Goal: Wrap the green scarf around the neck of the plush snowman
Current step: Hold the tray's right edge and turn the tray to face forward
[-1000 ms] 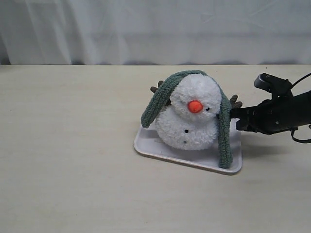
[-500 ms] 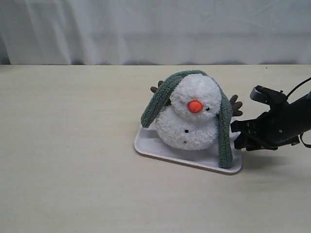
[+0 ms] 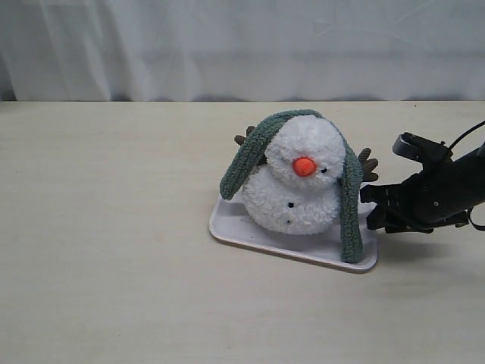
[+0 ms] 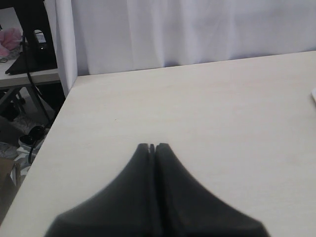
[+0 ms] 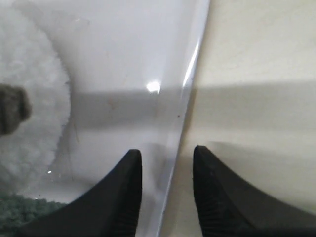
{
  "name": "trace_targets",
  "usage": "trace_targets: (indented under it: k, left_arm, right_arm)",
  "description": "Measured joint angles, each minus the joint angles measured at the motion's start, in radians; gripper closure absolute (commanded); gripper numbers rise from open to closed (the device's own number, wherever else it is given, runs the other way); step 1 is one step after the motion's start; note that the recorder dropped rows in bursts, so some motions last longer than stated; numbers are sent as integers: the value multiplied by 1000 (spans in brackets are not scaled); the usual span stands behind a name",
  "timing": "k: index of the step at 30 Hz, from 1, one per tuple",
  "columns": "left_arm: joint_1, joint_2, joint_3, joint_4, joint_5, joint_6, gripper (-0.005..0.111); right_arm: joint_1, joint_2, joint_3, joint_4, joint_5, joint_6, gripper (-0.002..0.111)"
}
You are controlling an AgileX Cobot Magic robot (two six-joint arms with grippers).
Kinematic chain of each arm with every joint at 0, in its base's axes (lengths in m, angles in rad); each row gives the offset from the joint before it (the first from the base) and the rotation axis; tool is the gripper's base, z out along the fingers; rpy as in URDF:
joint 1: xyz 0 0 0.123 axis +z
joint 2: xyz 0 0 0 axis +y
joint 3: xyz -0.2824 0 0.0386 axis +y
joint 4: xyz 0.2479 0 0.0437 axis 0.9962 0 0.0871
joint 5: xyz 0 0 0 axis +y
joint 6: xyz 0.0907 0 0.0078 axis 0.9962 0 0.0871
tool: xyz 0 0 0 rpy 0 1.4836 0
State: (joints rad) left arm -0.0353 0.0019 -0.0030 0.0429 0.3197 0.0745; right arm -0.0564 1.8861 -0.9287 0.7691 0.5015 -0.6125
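Note:
I should take hold of the tray's side rim (image 3: pixel 375 241) with my right gripper and turn the tray straight before I wrap the scarf, because the white tray (image 3: pixel 292 246) under the plush snowman is crooked.
The plush snowman (image 3: pixel 297 193) sits on a white tray (image 3: pixel 250 235). The green scarf (image 3: pixel 349 205) lies over the top of its head, one end hanging down each side, and the snowman's neck (image 3: pixel 282 174) is bare at the front. My right gripper (image 3: pixel 370 209) is low at the tray's right edge, just beside the scarf's right end. In the right wrist view that gripper (image 5: pixel 166 153) is open with nothing held, its jaws either side of the tray's rim (image 5: pixel 190 84). White plush (image 5: pixel 34 98) and a bit of scarf (image 5: pixel 24 210) show there. My left gripper (image 4: pixel 153 146) is shut and empty.
A brown branch arm (image 3: pixel 367 161) sticks out just above my right gripper. A white curtain (image 3: pixel 242 45) hangs behind the table. The left wrist view shows the table's edge (image 4: pixel 54 123) and clutter on the floor beyond it.
My right gripper has dropped lower and edged left to the tray's right rim, and its jaws have opened. Snowman, scarf and tray have not moved.

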Motion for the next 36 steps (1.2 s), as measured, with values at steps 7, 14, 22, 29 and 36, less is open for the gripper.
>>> trace_targets:
  k: [7,14,22,29,36]
  left_arm:
    - [0,0,0,0,0,0,107]
    - [0,0,0,0,0,0,107]
    - [0,0,0,0,0,0,107]
    - [0,0,0,0,0,0,107]
    - [0,0,0,0,0,0,107]
  right_arm:
    - [0,10,20,7,-26,0,74]
    - [0,37,19,53,-28,-2,74]
    - [0,49,7,73,-38,-29,79]
    - [0,64,-14,73,-38,-151,95]
    - [0,68,-15,148,-76,-160,104]
